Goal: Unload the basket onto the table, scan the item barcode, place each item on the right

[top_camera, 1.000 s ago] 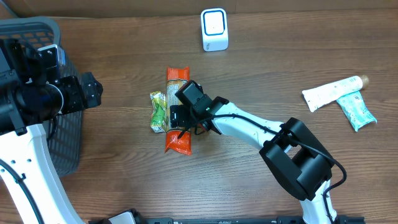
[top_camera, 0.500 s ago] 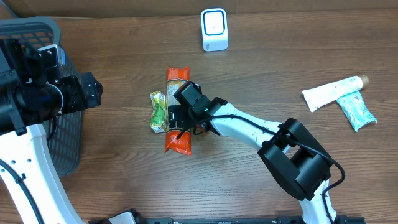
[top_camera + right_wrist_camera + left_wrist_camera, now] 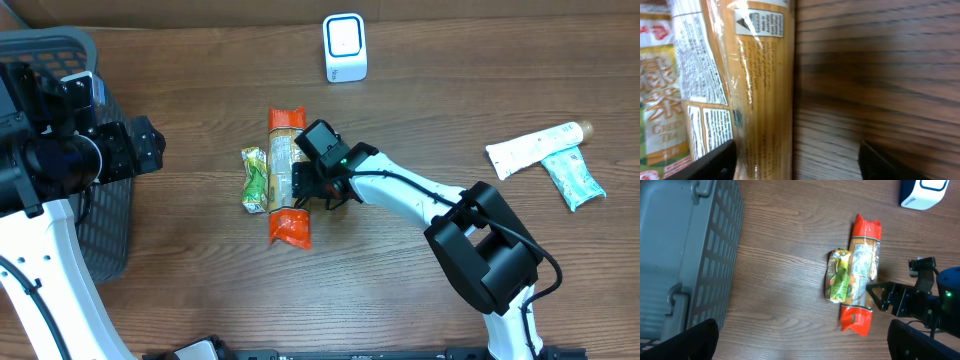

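My right gripper should first pull the long packet (image 3: 285, 160) clear, because the green tea packet (image 3: 256, 180) crowds its side, and then straddle the long packet's width.
A long packet (image 3: 284, 172) with orange ends lies flat mid-table; its printed back shows in the left wrist view (image 3: 863, 262) and fills the left of the right wrist view (image 3: 760, 90). A green tea packet (image 3: 256, 180) lies against its left side. My right gripper (image 3: 312, 190) is low at the long packet's right edge, open, one finger (image 3: 715, 160) over the packet and the other over bare wood. The white scanner (image 3: 345, 47) stands at the back. My left gripper (image 3: 807, 345) hangs open beside the basket, holding nothing.
A grey basket (image 3: 105, 235) takes up the table's left side (image 3: 685, 255). A white tube (image 3: 535, 148) and a teal packet (image 3: 575, 178) lie at the far right. Bare wood lies between the packets and the scanner.
My right gripper has shifted right and back, uncovering the long packet's middle and ending at its right edge. The left arm has not moved.
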`<state>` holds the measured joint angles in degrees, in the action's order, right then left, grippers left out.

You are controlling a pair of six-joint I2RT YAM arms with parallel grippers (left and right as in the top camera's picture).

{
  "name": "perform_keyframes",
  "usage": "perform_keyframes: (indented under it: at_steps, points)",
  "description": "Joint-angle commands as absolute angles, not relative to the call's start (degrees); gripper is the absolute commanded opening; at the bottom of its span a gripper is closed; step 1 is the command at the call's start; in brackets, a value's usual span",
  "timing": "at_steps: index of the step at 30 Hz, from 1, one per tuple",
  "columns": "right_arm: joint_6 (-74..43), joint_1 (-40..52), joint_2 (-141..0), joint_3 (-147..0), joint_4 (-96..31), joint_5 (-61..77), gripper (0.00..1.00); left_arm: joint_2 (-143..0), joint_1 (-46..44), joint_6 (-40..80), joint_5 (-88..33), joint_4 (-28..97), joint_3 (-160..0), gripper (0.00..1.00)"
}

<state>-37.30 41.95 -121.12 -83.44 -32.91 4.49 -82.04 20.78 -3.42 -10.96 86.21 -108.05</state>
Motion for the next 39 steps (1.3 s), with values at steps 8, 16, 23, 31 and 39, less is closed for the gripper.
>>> perform_keyframes:
  at_steps: [8, 16, 23, 31, 39]
  points:
    - [-29.2, 40.8, -124.4, -85.7, -40.4, -1.0, 0.76, -82.4, 21.0, -4.5, -11.5, 86.3, -108.4, 1.00]
    - [-19.7, 40.8, -124.4, -95.1, -52.5, -12.0, 0.86, -82.4, 21.0, -4.5, -11.5, 86.3, -108.4, 1.00]
    - [-12.8, 42.0, -124.4, -98.5, -53.8, 4.5, 0.91, -82.4, 21.0, -4.5, -11.5, 86.3, -108.4, 0.99]
    - [-8.4, 45.4, -124.4, -98.5, -54.4, 9.0, 0.95, -82.4, 21.0, -4.5, -11.5, 86.3, -108.4, 1.00]
    - [-12.3, 45.5, -124.4, -95.7, -52.9, 0.7, 0.93, -82.4, 21.0, -4.5, -11.5, 86.3, -108.4, 1.00]
